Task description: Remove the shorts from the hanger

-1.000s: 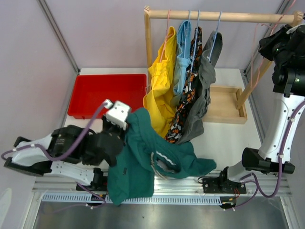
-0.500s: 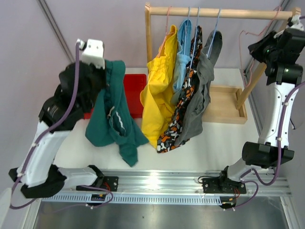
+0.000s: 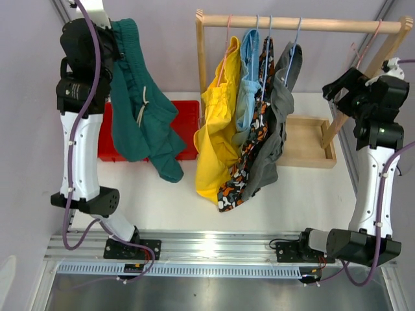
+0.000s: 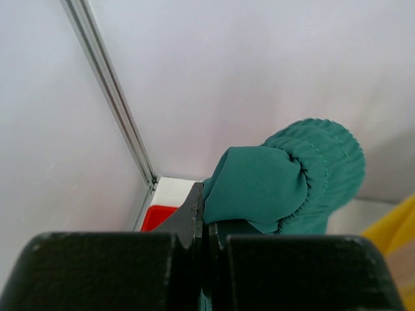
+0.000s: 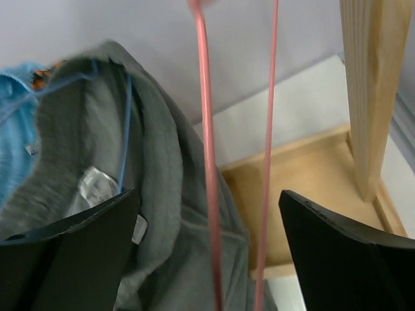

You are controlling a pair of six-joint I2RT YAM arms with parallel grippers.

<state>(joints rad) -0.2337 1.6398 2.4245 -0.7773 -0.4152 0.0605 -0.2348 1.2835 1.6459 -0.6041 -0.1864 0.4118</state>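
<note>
I expect the grey shorts (image 3: 277, 120) to slide off the hanger when I pull them, because the blue hanger's wires (image 3: 291, 61) run inside their open waistband.
The dark teal shorts (image 3: 139, 110) dangle from my left gripper (image 4: 206, 207), which is raised high at the far left and shut on their bunched waistband (image 4: 285, 172). Yellow (image 3: 217, 123), light blue (image 3: 248, 78), camouflage (image 3: 259, 123) and grey shorts (image 3: 275, 129) hang on hangers from the wooden rail (image 3: 305, 23). My right gripper (image 5: 207, 193) stands open beside the rail's right end. The two wires of a bare pink hanger (image 5: 206, 129) run between its fingers without touching them. The grey shorts (image 5: 162, 194) on a blue hanger (image 5: 123, 142) lie just behind.
A red tray (image 3: 185, 123) sits on the table behind the hanging teal shorts. A shallow wooden tray (image 3: 311, 139) lies under the rail's right half. The rack's slanted wooden post (image 5: 369, 84) stands right of my right gripper. Walls close in on both sides.
My left arm has swung the teal shorts from the table's front up high to the far left. My right gripper has opened and dropped lower, with the pink hanger loose between its fingers.
</note>
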